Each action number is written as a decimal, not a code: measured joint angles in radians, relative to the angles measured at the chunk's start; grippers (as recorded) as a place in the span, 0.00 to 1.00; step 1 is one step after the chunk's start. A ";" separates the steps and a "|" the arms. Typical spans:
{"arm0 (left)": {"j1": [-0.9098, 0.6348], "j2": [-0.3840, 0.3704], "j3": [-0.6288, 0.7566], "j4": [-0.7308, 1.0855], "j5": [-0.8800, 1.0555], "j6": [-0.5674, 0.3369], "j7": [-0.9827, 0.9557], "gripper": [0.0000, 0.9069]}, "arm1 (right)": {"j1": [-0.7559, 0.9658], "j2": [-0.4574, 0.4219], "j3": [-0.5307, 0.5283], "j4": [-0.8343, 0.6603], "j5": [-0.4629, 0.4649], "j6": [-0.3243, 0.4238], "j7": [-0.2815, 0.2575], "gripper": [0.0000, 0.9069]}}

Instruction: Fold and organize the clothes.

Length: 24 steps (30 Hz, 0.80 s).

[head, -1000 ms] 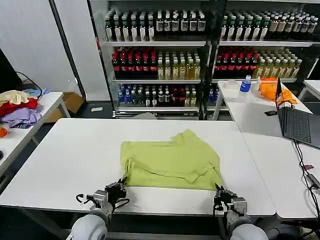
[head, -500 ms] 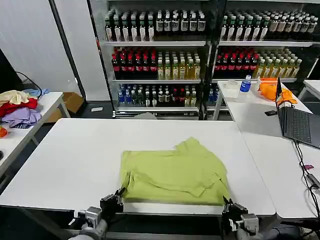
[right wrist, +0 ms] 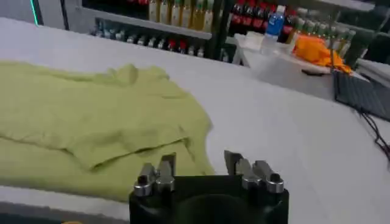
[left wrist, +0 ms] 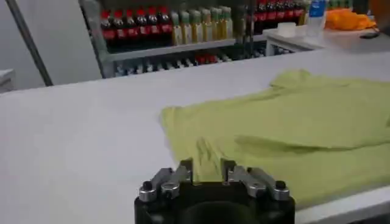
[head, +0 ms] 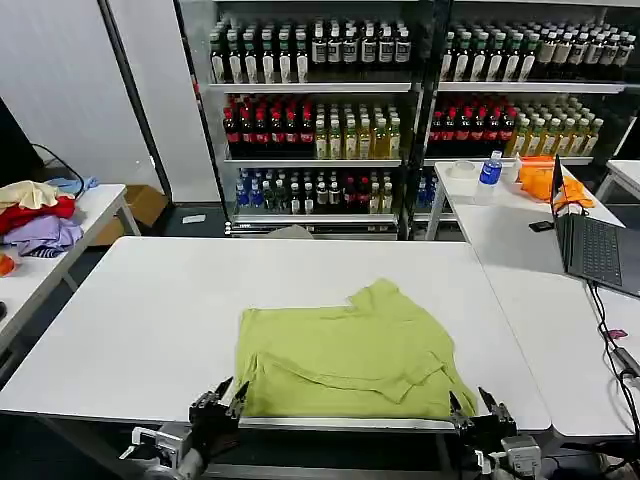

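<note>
I expect the limp lime T-shirt to let its far edge (head: 305, 309) sag between my grippers as I raise its far corners, because loose wrinkles (head: 345, 379) run across it.
The lime T-shirt (head: 345, 350) lies folded and somewhat rumpled on the white table (head: 130, 310), with its near hem along the front edge. The shirt (left wrist: 292, 122) covers only the right part of the table in the left wrist view, and the shirt (right wrist: 91, 115) spreads to the left side in the right wrist view. My left gripper (head: 230, 390) stands open at the shirt's near left corner, just off the table edge. The left gripper (left wrist: 207, 169) has nothing held between its fingers. My right gripper (head: 476, 402) is open at the near right corner. The right gripper (right wrist: 200, 159) holds nothing.
A heap of red, purple and cream garments (head: 35, 215) sits on a side table at the left. On the right-hand table are a laptop (head: 600, 250), an orange cloth (head: 545, 180) and a blue-capped bottle (head: 490, 168). Shelves of drink bottles (head: 320, 120) stand behind.
Both grippers pulled the shirt toward the table's front edge, then let go and opened. They now sit higher and nearer the edge.
</note>
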State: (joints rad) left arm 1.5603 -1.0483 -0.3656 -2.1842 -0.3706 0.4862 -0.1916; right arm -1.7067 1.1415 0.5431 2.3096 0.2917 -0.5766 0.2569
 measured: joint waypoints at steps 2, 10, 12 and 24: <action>-0.007 0.009 -0.014 0.001 -0.009 0.001 -0.005 1.00 | 0.010 -0.005 0.012 0.002 0.010 0.000 -0.002 1.00; -0.095 0.041 -0.026 0.045 -0.078 -0.001 -0.036 1.00 | 0.146 -0.039 0.000 -0.036 0.075 -0.001 0.010 1.00; -0.135 0.041 -0.017 0.071 -0.100 0.003 -0.045 1.00 | 0.206 -0.040 -0.024 -0.068 0.090 -0.001 0.015 1.00; -0.404 0.030 0.081 0.273 -0.193 0.039 -0.085 1.00 | 0.601 -0.003 -0.206 -0.372 0.143 -0.004 0.024 1.00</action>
State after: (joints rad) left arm 1.1563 -1.0184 -0.2846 -1.9113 -0.5639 0.5248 -0.2766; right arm -1.1060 1.1384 0.3374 1.9380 0.4344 -0.5802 0.2808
